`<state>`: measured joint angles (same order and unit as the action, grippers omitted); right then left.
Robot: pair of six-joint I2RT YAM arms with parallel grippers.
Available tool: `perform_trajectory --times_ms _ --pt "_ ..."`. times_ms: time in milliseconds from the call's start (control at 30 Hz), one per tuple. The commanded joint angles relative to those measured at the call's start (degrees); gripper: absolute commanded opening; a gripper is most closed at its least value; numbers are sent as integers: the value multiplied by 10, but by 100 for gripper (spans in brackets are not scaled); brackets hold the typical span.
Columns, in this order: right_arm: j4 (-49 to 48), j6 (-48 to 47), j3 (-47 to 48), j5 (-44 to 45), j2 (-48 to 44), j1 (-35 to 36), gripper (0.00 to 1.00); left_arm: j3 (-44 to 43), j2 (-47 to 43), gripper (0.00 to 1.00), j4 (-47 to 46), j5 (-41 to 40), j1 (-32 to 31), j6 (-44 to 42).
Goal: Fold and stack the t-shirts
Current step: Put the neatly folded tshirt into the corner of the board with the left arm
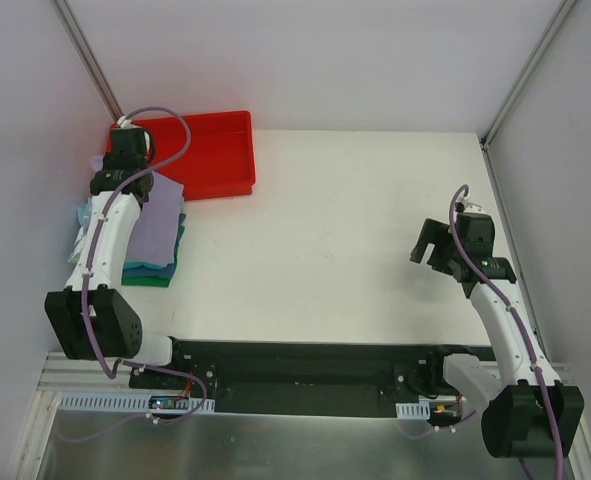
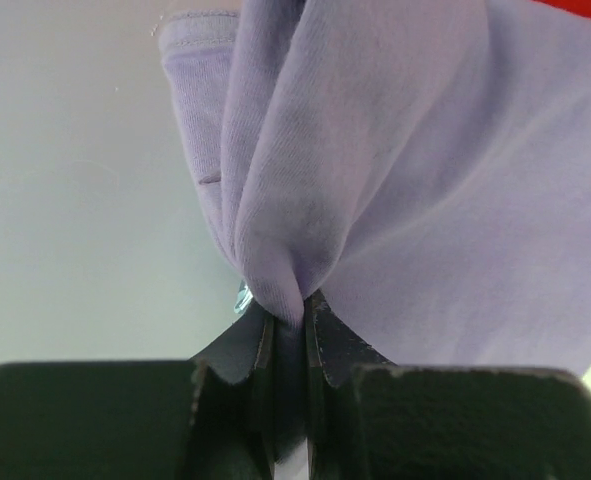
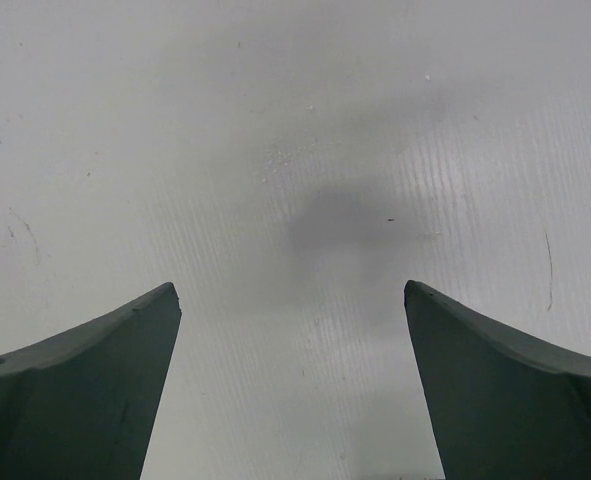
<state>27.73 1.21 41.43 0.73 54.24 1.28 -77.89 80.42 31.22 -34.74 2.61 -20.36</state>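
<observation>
My left gripper is drawing the lavender shirt's pinched fold (image 2: 280,262) toward the side where the light blue shirt (image 1: 81,214) pokes out beside it, and should continue until it's flat.
A lavender-purple t-shirt (image 1: 158,225) lies on top of a stack of folded shirts at the table's left edge. Teal and green shirts (image 1: 153,273) show beneath it, and a light blue one (image 1: 81,222) pokes out on the left. My left gripper (image 1: 128,152) is at the stack's far end, shut on a pinched fold of the lavender shirt (image 2: 375,180), which bunches up between the fingers (image 2: 337,340). My right gripper (image 1: 431,250) is open and empty over bare table at the right; its fingers (image 3: 85,390) frame only white surface.
A red plastic tray (image 1: 215,150) stands at the back left, just behind and right of the stack. The white table (image 1: 335,240) spans the middle. Walls and frame posts close in the left and right sides.
</observation>
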Motion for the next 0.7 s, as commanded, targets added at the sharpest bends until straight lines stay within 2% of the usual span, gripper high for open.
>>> perform_trajectory --times_ms 0,200,533,567,633,667 --pt "6 -3 6 16 5 -6 96 2 9 0 -26 59 55 17" --pt "9 -6 8 29 10 -8 96 13 59 0 -54 16 85 17" --pt "35 -8 25 53 12 -8 96 -3 102 0 -53 8 117 -1" --pt "37 -8 27 53 16 -8 96 -8 108 6 -53 11 121 -4" --pt "46 -23 34 57 21 -9 96 -17 119 8 -52 -1 133 -2" --pt "53 -24 40 59 23 -8 96 -22 123 14 -50 -1 140 3"
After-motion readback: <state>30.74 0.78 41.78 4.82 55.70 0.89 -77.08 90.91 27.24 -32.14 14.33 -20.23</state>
